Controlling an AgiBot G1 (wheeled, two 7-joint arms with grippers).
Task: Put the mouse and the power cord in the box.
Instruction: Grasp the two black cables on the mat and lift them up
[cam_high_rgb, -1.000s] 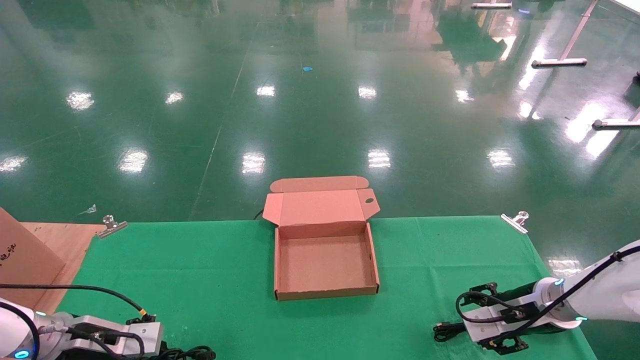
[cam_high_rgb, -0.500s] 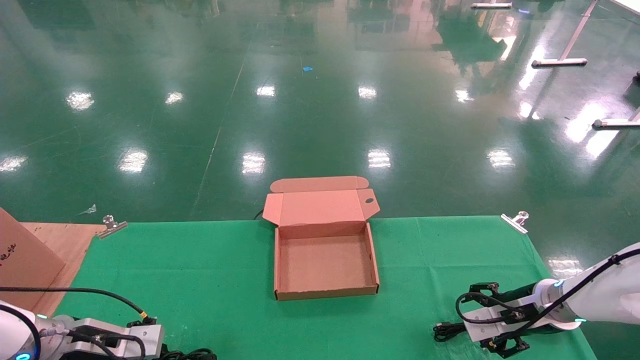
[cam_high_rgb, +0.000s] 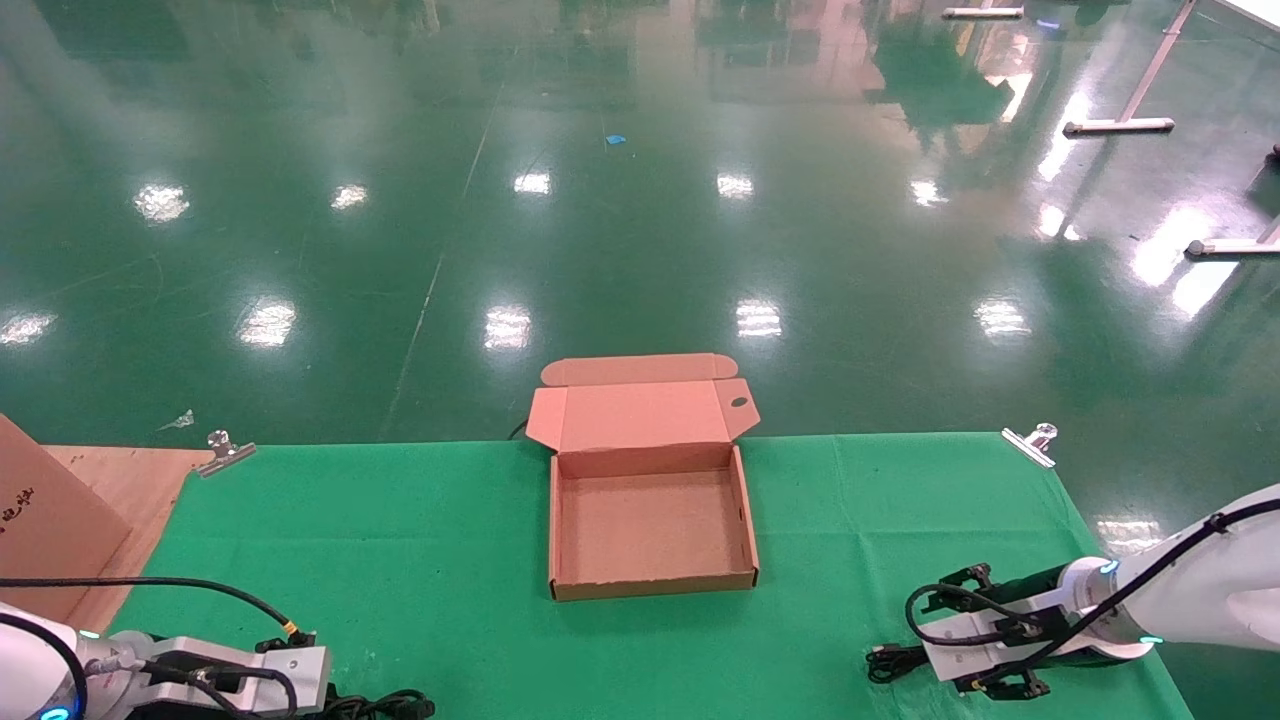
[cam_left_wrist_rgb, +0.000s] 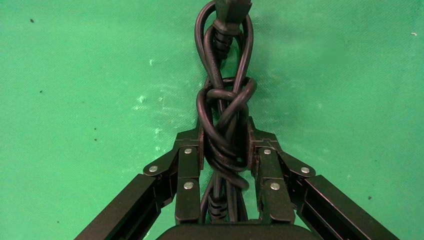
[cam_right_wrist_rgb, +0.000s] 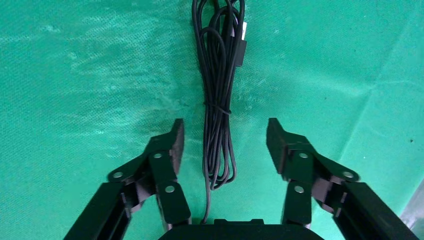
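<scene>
A single piece of cable (cam_right_wrist_rgb: 207, 202) leads from the bundled cable (cam_right_wrist_rgb: 218, 117) back under the robot's right gripper, so the hidden mouse will hang down from that single piece when the robot lifts.
The power cord (cam_left_wrist_rgb: 223, 117), thick, black and knotted in loops, lies on the green cloth with my left gripper (cam_left_wrist_rgb: 225, 131) shut on it. In the head view that gripper (cam_high_rgb: 325, 690) is at the near left edge, the cord (cam_high_rgb: 390, 706) poking out beside it. My right gripper (cam_right_wrist_rgb: 225, 131) stands open at the near right, its fingers either side of the mouse's thin bundled cable (cam_right_wrist_rgb: 220, 100). The mouse itself is hidden. The box (cam_high_rgb: 650, 585) sits open and empty mid-table, its lid (cam_high_rgb: 640, 415) folded back.
A bigger brown carton (cam_high_rgb: 45, 515) stands at the left on bare wood (cam_high_rgb: 130, 480). Metal clips (cam_high_rgb: 225, 452) (cam_high_rgb: 1030, 443) hold the cloth at its far corners. Beyond the far edge is shiny green floor.
My right gripper has shifted slightly, down and towards the cable. The left gripper has barely moved and keeps its hold on the cord.
</scene>
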